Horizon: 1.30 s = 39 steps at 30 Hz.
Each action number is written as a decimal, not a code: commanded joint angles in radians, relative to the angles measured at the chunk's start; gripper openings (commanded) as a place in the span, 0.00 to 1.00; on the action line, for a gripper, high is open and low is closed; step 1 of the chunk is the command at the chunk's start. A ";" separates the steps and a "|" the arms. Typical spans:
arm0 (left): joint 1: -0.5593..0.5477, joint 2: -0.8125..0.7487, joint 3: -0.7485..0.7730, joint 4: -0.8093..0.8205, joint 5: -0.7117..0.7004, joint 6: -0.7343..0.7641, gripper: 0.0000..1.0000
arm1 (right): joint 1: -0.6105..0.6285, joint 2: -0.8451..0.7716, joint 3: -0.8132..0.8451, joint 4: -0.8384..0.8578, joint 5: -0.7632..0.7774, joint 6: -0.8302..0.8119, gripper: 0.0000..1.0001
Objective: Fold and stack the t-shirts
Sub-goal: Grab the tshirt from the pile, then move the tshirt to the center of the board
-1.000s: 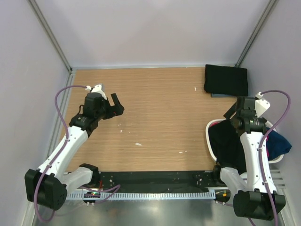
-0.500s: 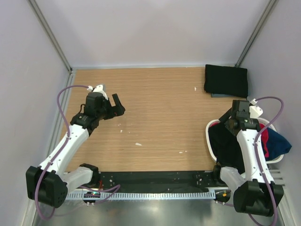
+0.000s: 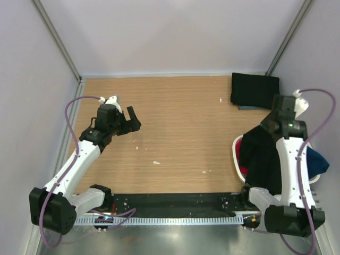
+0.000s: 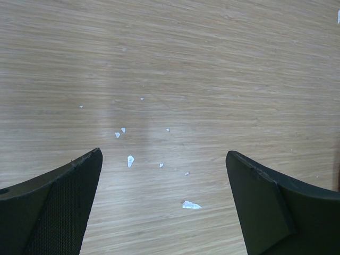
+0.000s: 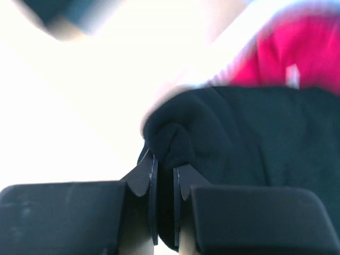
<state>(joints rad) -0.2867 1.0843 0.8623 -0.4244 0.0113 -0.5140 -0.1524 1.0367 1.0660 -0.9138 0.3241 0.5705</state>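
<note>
The black t-shirt (image 3: pixel 260 159) is hanging in a bunch over the white basket, so the robot's left gripper should move away while the right gripper spreads the t-shirt across the open wood (image 3: pixel 164 133).
A folded black t-shirt (image 3: pixel 255 90) lies at the back right corner of the table. A second black t-shirt (image 3: pixel 263 156) rises out of the white basket (image 3: pixel 235 144) on the right, bunched up under my right gripper (image 3: pixel 270 126). In the right wrist view the right gripper (image 5: pixel 164 159) has its jaws pressed together on a fold of this black t-shirt (image 5: pixel 239 138). My left gripper (image 3: pixel 130 118) hovers over the left part of the table. In its own view the left gripper (image 4: pixel 163 154) is wide open over bare wood, holding nothing.
The basket also holds a red cloth (image 5: pixel 287 58) and a blue cloth (image 3: pixel 317 160). Small white specks (image 4: pixel 191 204) dot the wooden table (image 3: pixel 180 133). Walls close the table in on the left, back and right.
The right gripper dipped into the basket, shut on the black t-shirt and lifted it towards the back. The left arm has hardly moved.
</note>
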 commanded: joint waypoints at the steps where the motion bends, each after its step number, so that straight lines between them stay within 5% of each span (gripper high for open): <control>1: 0.003 -0.006 0.046 0.009 -0.004 0.020 1.00 | -0.001 -0.070 0.367 -0.005 -0.035 -0.107 0.01; 7: 0.003 0.008 0.049 0.006 0.006 0.022 1.00 | 0.029 0.089 0.710 0.101 -0.489 -0.158 0.01; 10: 0.003 0.006 0.050 -0.004 0.000 0.026 1.00 | 0.100 0.163 0.778 0.243 -0.534 -0.152 0.01; 16: 0.003 -0.011 0.050 -0.011 -0.065 0.038 1.00 | 0.448 0.364 0.940 0.328 -0.498 -0.190 0.01; 21: 0.003 -0.035 0.052 -0.034 -0.177 0.043 1.00 | 0.773 0.476 0.895 0.348 -0.366 -0.268 0.01; 26: 0.001 -0.089 0.047 -0.068 -0.336 0.029 1.00 | 0.898 0.508 0.525 0.501 -0.338 -0.245 0.04; 31: 0.004 -0.204 0.023 -0.109 -0.542 -0.024 1.00 | 0.949 0.536 0.147 0.583 -0.364 -0.132 0.78; 35: 0.006 -0.296 -0.006 -0.155 -0.485 -0.107 1.00 | 0.949 0.522 0.089 0.469 -0.369 -0.097 1.00; 39: 0.006 -0.284 -0.006 -0.243 -0.323 -0.247 1.00 | 0.932 0.429 0.098 0.397 -0.189 -0.071 1.00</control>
<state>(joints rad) -0.2855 0.7826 0.8654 -0.5907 -0.3958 -0.6323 0.7933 1.5997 1.1229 -0.5217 0.0177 0.4538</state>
